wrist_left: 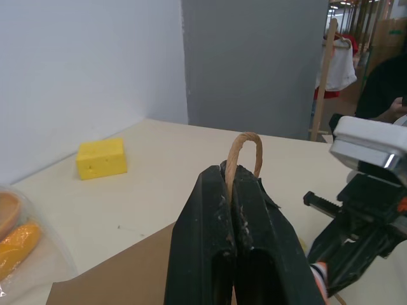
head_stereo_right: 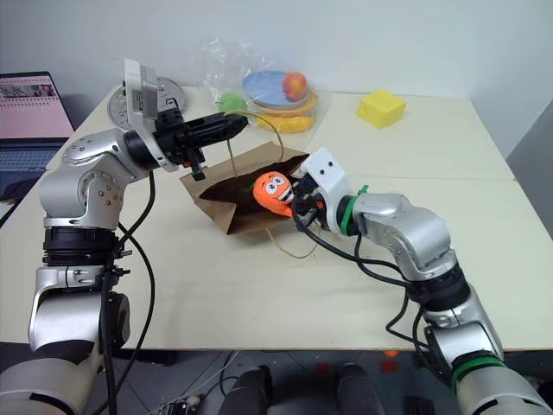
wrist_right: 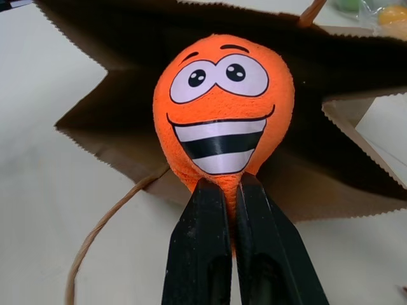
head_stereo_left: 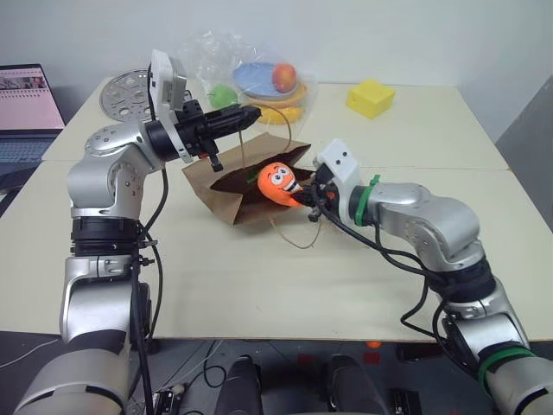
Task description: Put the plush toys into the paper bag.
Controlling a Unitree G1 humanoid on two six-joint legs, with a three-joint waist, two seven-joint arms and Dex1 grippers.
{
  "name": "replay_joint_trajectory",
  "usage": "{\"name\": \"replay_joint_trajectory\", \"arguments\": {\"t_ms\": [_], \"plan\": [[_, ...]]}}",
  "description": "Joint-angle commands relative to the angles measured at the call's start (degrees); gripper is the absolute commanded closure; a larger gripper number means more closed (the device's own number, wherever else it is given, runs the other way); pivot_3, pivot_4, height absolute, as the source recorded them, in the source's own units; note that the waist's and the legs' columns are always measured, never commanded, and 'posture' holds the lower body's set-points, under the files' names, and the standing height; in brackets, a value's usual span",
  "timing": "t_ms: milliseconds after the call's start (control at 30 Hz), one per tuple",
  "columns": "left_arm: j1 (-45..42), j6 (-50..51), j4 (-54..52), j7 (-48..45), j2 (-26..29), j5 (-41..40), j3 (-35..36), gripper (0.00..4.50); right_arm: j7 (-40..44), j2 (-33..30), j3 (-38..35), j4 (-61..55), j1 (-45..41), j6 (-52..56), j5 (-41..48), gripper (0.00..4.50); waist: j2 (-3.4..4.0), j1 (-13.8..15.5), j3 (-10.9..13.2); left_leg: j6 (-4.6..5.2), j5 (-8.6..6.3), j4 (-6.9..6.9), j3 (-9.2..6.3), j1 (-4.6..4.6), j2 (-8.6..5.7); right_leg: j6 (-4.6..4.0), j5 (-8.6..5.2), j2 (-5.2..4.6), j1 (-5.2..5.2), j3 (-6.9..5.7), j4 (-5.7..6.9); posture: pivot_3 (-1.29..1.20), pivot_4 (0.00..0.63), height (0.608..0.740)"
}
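Observation:
I should keep moving my right gripper inward, as the carrot plush toy's wide end (head_stereo_left: 276,179) points into the paper bag's gaping opening (head_stereo_left: 241,183), until the toy is inside, and then let go.
The brown paper bag (head_stereo_left: 207,183) lies on its side in the middle of the table, its dark mouth gaping toward my right arm. My left gripper (head_stereo_left: 249,114) hovers above the bag, shut on its tan cord handle (wrist_left: 245,147), which loops out past the fingertips and holds the upper edge up. An orange carrot plush toy (head_stereo_left: 277,182) with a grinning face hangs right at the bag's mouth. My right gripper (wrist_right: 232,185) is shut on the toy's narrow lower end, and the toy's face (wrist_right: 222,108) sits in front of the dark opening.
A clear plastic bag of fruit and plates (head_stereo_left: 268,79) stands just behind the paper bag. A yellow cheese-like block (head_stereo_left: 370,98) sits at the back right, a round metal disc (head_stereo_left: 123,93) at the back left, a laptop (head_stereo_left: 26,112) far left. The bag's other cord loop (head_stereo_left: 298,239) trails on the table.

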Motion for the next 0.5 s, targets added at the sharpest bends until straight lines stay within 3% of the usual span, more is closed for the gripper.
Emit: {"name": "replay_joint_trajectory", "arguments": {"t_ms": [33, 300, 500], "plan": [[-0.1, 0.2, -2.7, 0.2, 0.4, -1.2, 1.0, 4.50, -0.2, 2.7, 0.9, 1.9, -3.8, -2.8, -2.4, 4.48, 0.00, 0.0, 0.0, 0.00, 0.00, 0.00, 0.00, -0.01, 0.00, 0.00, 0.00, 0.00, -0.01, 0.00, 0.00, 0.00, 0.150, 0.740], [-0.6, 0.8, -3.2, 1.2, -0.9, -2.0, 1.2, 4.50, -0.1, 11.3, 4.8, 15.6, -8.1, -11.2, -9.5, 4.48, 0.00, 0.0, 0.0, 0.00, 0.00, -0.01, 0.00, 0.00, 0.00, 0.00, 0.00, 0.00, -0.02, -0.01, 0.01, 0.00, 0.150, 0.740], [0.5, 2.5, -5.7, 1.1, -0.9, -3.4, 1.3, 4.50, -2.3, 17.6, 2.9, 25.9, -9.6, -16.8, -12.7, 4.48, 0.00, 0.0, 0.0, 0.00, 0.00, -0.01, -0.01, -0.01, 0.00, -0.01, 0.01, -0.01, -0.01, -0.02, 0.01, 0.00, 0.150, 0.740]]}}
